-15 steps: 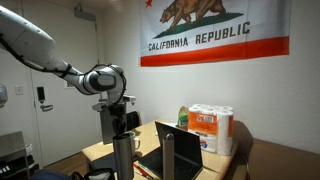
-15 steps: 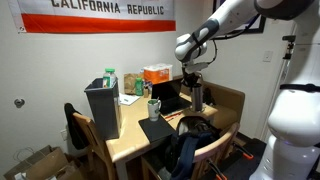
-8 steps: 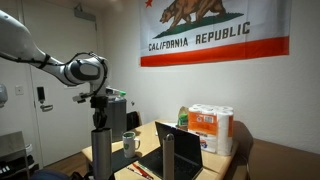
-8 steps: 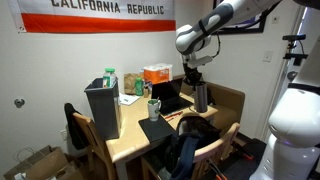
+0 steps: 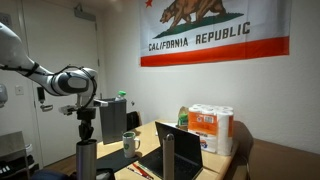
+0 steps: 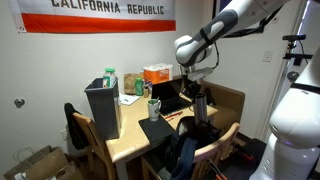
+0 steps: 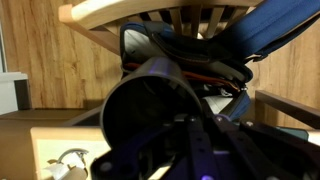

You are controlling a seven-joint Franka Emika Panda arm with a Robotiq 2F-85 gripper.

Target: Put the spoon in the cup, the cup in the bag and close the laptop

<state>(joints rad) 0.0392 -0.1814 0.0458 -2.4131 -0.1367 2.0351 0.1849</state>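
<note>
I should go on lowering the tall dark cylinder (image 5: 87, 160), which hangs upright over the open backpack (image 6: 192, 129), until it sits inside. Then my gripper should let it go.
My gripper (image 5: 86, 138) is shut on a tall dark cylinder (image 5: 86, 160) and holds it off the table's edge, above a chair with a backpack (image 6: 190, 140). The gripper (image 6: 199, 96) and the cylinder (image 6: 200, 108) show in both exterior views. In the wrist view the cylinder's open mouth (image 7: 150, 105) fills the middle, between my dark fingers (image 7: 195, 140). The dark grey bin (image 5: 112, 120) stands upright on the table and also shows in an exterior view (image 6: 103, 108). The laptop (image 6: 170, 98) is open, with its black screen edge visible (image 5: 193, 148). The short dark cup and the spoon are not in view.
A pale grey handled mug (image 5: 130, 142) stands beside the bin; it also shows in an exterior view (image 6: 154, 107). Paper towel rolls (image 5: 211, 128) stand at the table's far end. Wooden chairs (image 6: 215, 150) flank the table (image 6: 130, 145). A flag hangs on the wall (image 5: 215, 30).
My gripper has carried the tall dark cylinder away from the table's edge and lower, out over the chair with the backpack. Nothing on the table has moved.
</note>
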